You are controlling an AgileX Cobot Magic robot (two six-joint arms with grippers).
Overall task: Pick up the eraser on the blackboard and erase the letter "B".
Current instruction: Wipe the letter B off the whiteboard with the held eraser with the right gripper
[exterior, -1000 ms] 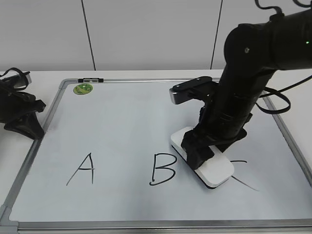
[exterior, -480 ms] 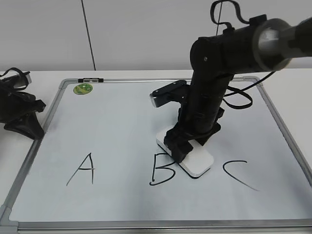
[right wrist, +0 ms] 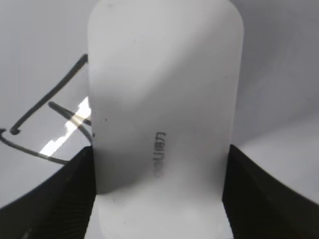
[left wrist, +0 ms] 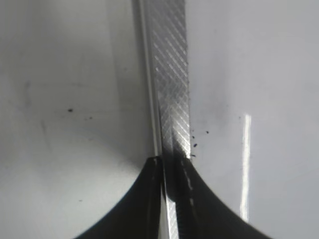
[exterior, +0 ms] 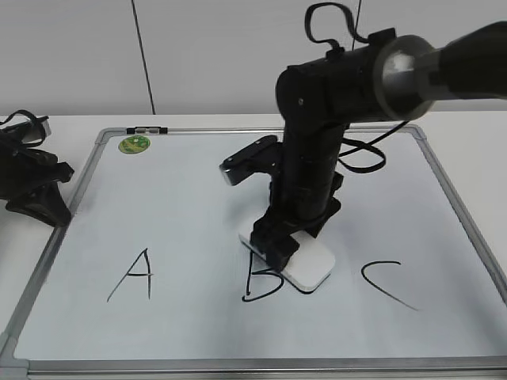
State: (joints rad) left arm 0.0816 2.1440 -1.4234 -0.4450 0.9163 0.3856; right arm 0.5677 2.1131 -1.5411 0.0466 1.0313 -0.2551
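Note:
My right gripper has the eraser, and the lower loop of the "B" sticks out next to the eraser. My right gripper should wipe the eraser back toward the "A", over the upright stroke.
The blackboard is a white dry-erase board with a silver frame, lying flat. My right gripper is shut on the white eraser, which rests flat on the board and covers the right side of the letter "B". In the right wrist view the eraser fills the middle between the black fingers, with strokes of the "B" showing at its left. My left gripper rests at the board's left edge. In the left wrist view its jaws stand nearly together over the frame rail.
A black "A" stands left of the "B" and a black "C" to its right. A green sticker and a small black clip sit at the board's far left corner. A wall rises behind the table.
My right gripper has brought the eraser down and leftward onto the board, from above the "C" to the right side of the "B". The "C" is now uncovered. The left arm has not moved.

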